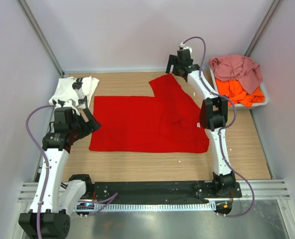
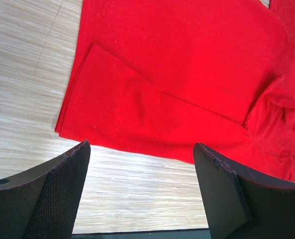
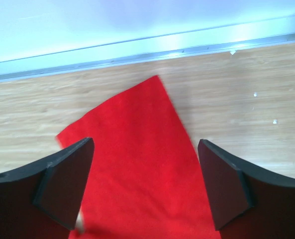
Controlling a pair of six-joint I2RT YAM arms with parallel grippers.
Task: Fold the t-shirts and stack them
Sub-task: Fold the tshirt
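Observation:
The red t-shirt's back sleeve (image 1: 162, 87) sticks out flat under my right gripper's open fingers. I keep going down until the fingers close near the sleeve's back corner (image 1: 170, 76).
The red t-shirt (image 1: 147, 122) lies spread on the wooden table, one sleeve (image 1: 166, 85) pointing to the back. My left gripper (image 1: 90, 121) is open and empty, just off the shirt's left edge; its wrist view shows the shirt's near corner (image 2: 137, 109) beyond the fingers (image 2: 62, 189). My right gripper (image 1: 173, 64) is open and empty, above the back sleeve (image 3: 137, 164). The white t-shirt with black print (image 1: 73, 90) lies folded at the back left. The dusty pink t-shirt (image 1: 237, 69) lies on the orange t-shirt (image 1: 239, 92) in the tray.
The pale plastic tray (image 1: 264, 98) stands at the back right against the wall. Grey walls close in the table (image 1: 137, 164) on three sides. A metal rail (image 3: 137, 52) runs along the back edge.

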